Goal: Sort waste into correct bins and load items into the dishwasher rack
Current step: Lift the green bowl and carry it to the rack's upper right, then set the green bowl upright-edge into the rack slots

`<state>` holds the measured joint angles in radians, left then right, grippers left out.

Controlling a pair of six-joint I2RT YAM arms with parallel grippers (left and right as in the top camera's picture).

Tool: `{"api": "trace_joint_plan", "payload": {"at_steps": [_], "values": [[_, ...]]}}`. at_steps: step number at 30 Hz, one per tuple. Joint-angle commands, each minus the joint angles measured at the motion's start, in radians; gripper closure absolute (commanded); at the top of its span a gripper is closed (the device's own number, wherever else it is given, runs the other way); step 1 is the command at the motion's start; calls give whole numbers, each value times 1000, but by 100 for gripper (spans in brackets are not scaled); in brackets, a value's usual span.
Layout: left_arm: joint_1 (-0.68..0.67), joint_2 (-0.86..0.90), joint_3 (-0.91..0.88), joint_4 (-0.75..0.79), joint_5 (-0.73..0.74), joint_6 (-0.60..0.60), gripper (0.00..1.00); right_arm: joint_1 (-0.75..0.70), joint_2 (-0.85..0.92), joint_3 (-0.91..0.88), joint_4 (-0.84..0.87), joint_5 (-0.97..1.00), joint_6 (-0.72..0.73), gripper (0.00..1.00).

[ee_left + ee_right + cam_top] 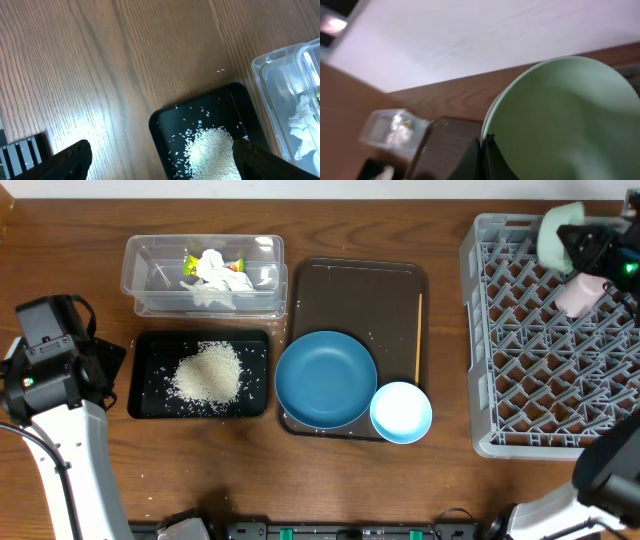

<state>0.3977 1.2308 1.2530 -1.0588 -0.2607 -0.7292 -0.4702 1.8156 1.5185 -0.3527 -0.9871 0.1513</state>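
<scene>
The pink cup (580, 296) takes up the rack's pegs below the mint-green bowl, so next my right gripper moves the bowl past the cup to the free pegs (619, 298) beside the cup.
My right gripper (482, 139) is shut on the rim of the mint-green bowl (565, 120). It holds the bowl (560, 222) tilted above the far corner of the grey dishwasher rack (530, 395). A pink cup (580, 295) rests in the rack just below. The rice (208, 372) lies heaped in the black tray (150, 345). The tissue (215, 275) and green-yellow wrapper (190, 262) lie in the clear tub (150, 250). My left gripper (162, 154) hangs open above the black tray's (160, 125) left end, with nothing between its fingers (75, 156).
A brown serving tray (390, 290) in the middle carries the blue plate (325, 378) and a thin chopstick (418, 335) along its right side. The light-blue bowl (401, 412) sits at its near right corner. Loose grains dot the wood near the black tray.
</scene>
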Motion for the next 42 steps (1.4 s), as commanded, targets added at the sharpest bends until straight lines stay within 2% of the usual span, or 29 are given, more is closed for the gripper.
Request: {"api": "trace_joint_plan", "payload": {"at_steps": [1,7,16,19,23,27,31,36,42], "values": [[4,3,-1,-3,-5,-2,8,-5,76,6,26,-201,-5,99],[4,3,-1,-3,-5,-2,8,-3,181,6,100,-268,93,99],[4,3,-1,-3,-5,-2,8,-13,192,6,158,-321,121,99],[4,3,-1,-3,-5,-2,8,-34,191,6,263,-322,195,99],[4,3,-1,-3,-5,-2,8,-89,191,6,510,-295,370,99],[4,3,-1,-3,-5,-2,8,-155,191,6,685,-153,501,99],[4,3,-1,-3,-5,-2,8,-212,194,6,697,-63,505,99],[4,3,-1,-3,-5,-2,8,-254,224,6,703,-63,497,99],[4,3,-1,-3,-5,-2,8,-273,298,6,803,-63,512,99]]}}
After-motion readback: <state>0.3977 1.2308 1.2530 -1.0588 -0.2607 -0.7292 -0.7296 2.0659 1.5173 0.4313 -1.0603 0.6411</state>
